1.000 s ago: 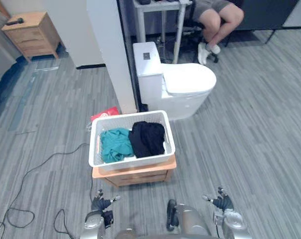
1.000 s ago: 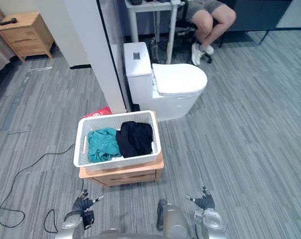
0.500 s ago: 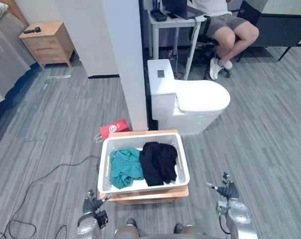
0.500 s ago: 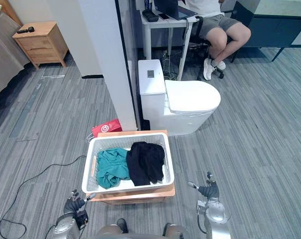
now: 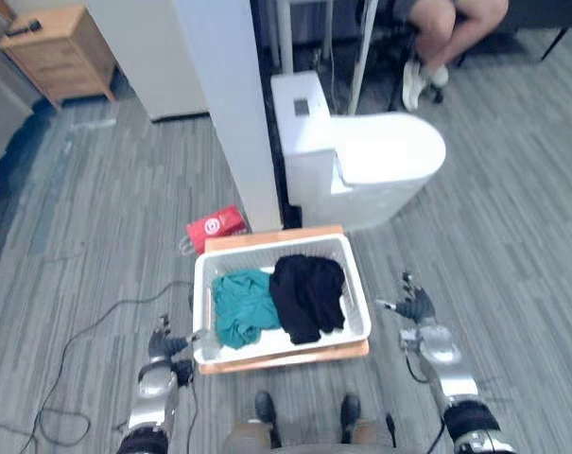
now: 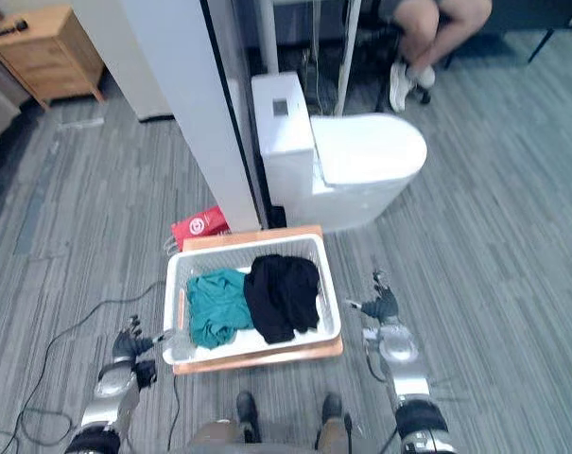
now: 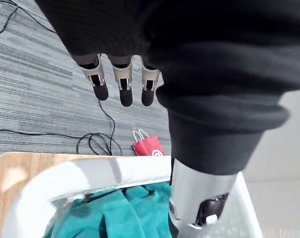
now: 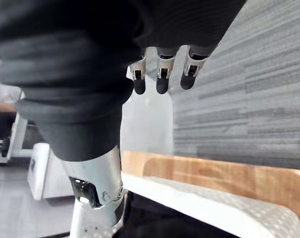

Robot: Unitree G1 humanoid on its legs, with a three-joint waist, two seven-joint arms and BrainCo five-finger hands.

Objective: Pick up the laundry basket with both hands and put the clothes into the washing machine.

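Observation:
The teal and black garments point(image 5: 276, 300) lie in slack heaps below the basket's rim point(image 5: 357, 289), so I expect them to ride along in place when I carry the basket.
A white laundry basket point(image 5: 202, 312) stands on a low wooden stand point(image 5: 267, 236). In it lie a teal garment point(image 5: 243, 305) on the left and a black garment point(image 5: 307, 293) on the right. My left hand point(image 5: 161, 343) hovers open just off the basket's near left corner, not touching it. My right hand point(image 5: 416, 307) is open a short way off the basket's right side. The left wrist view has straight fingers point(image 7: 121, 84) above the basket rim point(image 7: 90, 171) and teal cloth point(image 7: 115, 213). The right wrist view has straight fingers point(image 8: 159, 74) over the rim point(image 8: 199, 198).
A white toilet point(image 5: 380, 156) stands just beyond the basket, beside a white pillar point(image 5: 224, 104). A red bag point(image 5: 215, 227) lies on the floor at the stand's far left. A wooden nightstand point(image 5: 54, 43) is far left. A person sits at the back right point(image 5: 446, 28).
The camera has shifted and now looks more steeply down. Both hands have come forward from below the basket to either side of it, still open.

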